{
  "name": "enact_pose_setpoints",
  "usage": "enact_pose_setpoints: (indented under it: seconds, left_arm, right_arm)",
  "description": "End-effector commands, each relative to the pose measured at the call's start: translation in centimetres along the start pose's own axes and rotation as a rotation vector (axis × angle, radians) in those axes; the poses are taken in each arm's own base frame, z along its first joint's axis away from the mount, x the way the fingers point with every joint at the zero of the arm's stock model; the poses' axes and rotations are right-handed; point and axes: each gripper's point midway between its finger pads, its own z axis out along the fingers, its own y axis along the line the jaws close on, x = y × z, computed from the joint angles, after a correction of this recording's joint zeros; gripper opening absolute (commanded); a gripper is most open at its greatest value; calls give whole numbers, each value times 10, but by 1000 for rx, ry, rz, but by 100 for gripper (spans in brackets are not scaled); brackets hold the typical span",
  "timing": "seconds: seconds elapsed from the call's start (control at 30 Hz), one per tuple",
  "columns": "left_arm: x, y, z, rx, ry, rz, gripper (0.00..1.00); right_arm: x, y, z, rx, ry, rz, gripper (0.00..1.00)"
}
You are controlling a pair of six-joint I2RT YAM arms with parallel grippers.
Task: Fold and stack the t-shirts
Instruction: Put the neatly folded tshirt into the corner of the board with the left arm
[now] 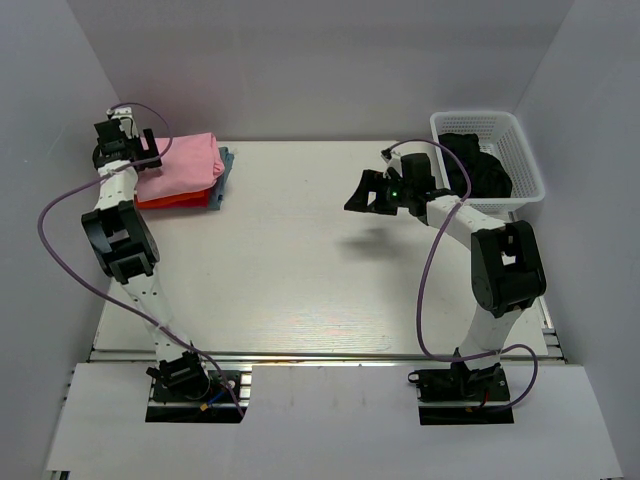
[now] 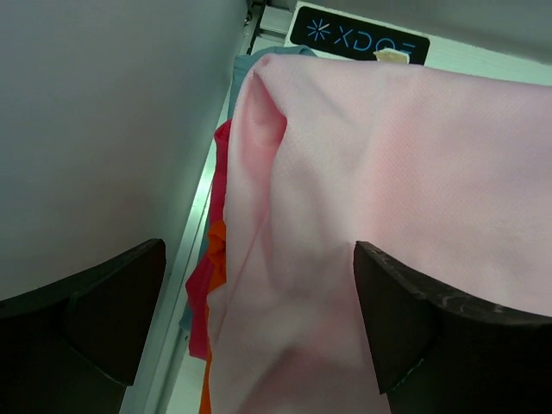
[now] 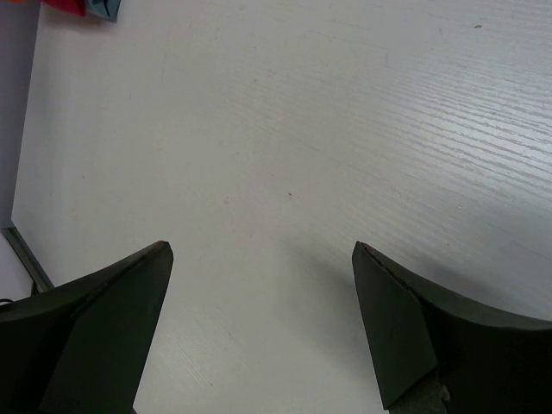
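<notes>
Red and orange shirt edges [image 2: 214, 250] poke out past the pink shirt beside the wall. My left gripper should lift, press down on the pink shirt's top [image 2: 315, 172] and push the pink shirt a little toward the wall.
A folded stack of t-shirts lies at the table's far left. The light pink shirt [image 1: 186, 160] is on top, orange [image 1: 170, 203] and red [image 1: 195, 199] are under it, and grey-blue [image 1: 226, 163] shows at the back edge. My left gripper [image 1: 152, 152] is open at the stack's left edge. In the left wrist view its fingers [image 2: 405, 319] stand wide apart over the pink shirt [image 2: 388, 164], with red [image 2: 222, 172], orange [image 2: 214, 252] and grey-blue [image 2: 246, 65] edges at its side. My right gripper [image 1: 360, 198] is open and empty above the bare table [image 3: 276, 129]. A black shirt [image 1: 475, 165] lies in the basket.
A white mesh basket [image 1: 520, 150] stands at the far right corner, just behind my right arm. White walls close in the table on the left, back and right. In the right wrist view a corner of the stack [image 3: 82, 7] shows at the top left.
</notes>
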Motion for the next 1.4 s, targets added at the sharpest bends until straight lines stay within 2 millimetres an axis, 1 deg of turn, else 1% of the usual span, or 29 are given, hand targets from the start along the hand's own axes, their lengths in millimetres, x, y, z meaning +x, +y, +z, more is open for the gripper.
enact_pose_setpoints:
  seconds: [0.0, 0.07, 0.17, 0.27, 0.3, 0.43, 0.47, 0.5, 0.53, 0.57, 0.6, 0.63, 0.67, 0.7, 0.73, 0.8, 0.83, 0.87, 0.9, 0.93, 0.97, 1.0, 1.1, 1.17, 1.2, 1.23, 1.27, 1.33, 1.37]
  left_arm:
    - [-64, 1, -56, -33, -132, -40, 100]
    - [-67, 2, -62, -41, -138, -62, 100]
    - [-78, 13, -74, -108, -165, -127, 100]
    - [-91, 11, -87, -92, -195, -135, 100]
    - [-87, 7, -88, -74, -184, -134, 100]
    - [-85, -29, -105, 105, -178, -114, 100]
    - [-88, -49, -116, 188, -194, -113, 100]
    - [-93, -52, -122, 208, -220, -107, 100]
    - [-83, -65, -124, 254, -213, -112, 100]
    - [-87, -73, -129, 266, -242, -102, 100]
    - [-103, -70, -140, 255, -317, -93, 100]
    - [-99, -66, -136, 231, -313, -98, 100]
    - [-105, -66, -139, 230, -325, -96, 100]
    - [-92, -65, -121, 218, -278, -104, 100]
    - [-101, -65, -118, 225, -290, -91, 100]
    - [-102, -76, -105, 289, -287, -59, 100]
    - [-90, -83, -86, 357, -272, -46, 100]
    - [-87, -83, -78, 382, -264, -48, 100]
    - [-96, -84, -73, 395, -284, -42, 100]
    - [-81, -83, -53, 384, -240, -53, 100]
    - [-80, -81, -44, 370, -240, -46, 100]
    - [-89, -77, -41, 355, -263, -31, 100]
    - [-78, -73, -19, 355, -250, -19, 100]
    - [-86, -72, -13, 353, -274, -14, 100]
    - [-75, -62, -2, 321, -248, -27, 100]
    - [-73, -62, 2, 321, -245, -27, 100]
    - [-72, -50, 6, 280, -244, -36, 100]
    - [-60, -38, 19, 245, -226, -47, 100]
    - [-60, -38, 21, 247, -224, -61, 100]
  right_arm:
    - [-18, 16, -4, -46, -37, -64, 90]
    - [-15, 15, -4, -45, -31, -65, 90]
    - [-13, 15, -5, -45, -29, -71, 90]
    - [-13, 15, -5, -46, -27, -76, 90]
    - [-13, 15, -6, -48, -28, -80, 90]
    - [-11, 15, -9, -51, -30, -88, 90]
    - [-10, 17, -9, -55, -31, -99, 90]
    - [-13, 18, -12, -58, -41, -102, 90]
    - [-8, 16, -14, -53, -35, -100, 90]
    - [-8, 19, -16, -58, -39, -108, 90]
    - [-6, 18, -18, -55, -37, -105, 90]
    - [-4, 19, -21, -57, -39, -106, 90]
    - [-1, 19, -22, -59, -34, -105, 90]
    - [0, 22, -23, -67, -35, -110, 90]
    - [2, 23, -25, -69, -32, -112, 90]
    - [5, 21, -24, -67, -26, -104, 90]
    - [3, 21, -25, -67, -29, -102, 90]
    - [3, 21, -24, -69, -27, -107, 90]
    - [4, 20, -24, -67, -23, -105, 90]
    - [0, 21, -23, -67, -27, -109, 90]
    - [0, 22, -21, -69, -24, -113, 90]
    - [0, 21, -20, -67, -19, -110, 90]
    - [-8, 17, -14, -55, -24, -105, 90]
    - [-12, 13, -7, -53, -19, -102, 90]
    - [-7, 11, -6, -44, 11, -83, 90]
    - [-8, 12, -4, -46, 14, -83, 90]
    - [-10, 11, 0, -49, 17, -82, 90]
    - [-10, 8, 4, -51, 27, -69, 90]
    - [-15, 9, 6, -55, 21, -71, 90]
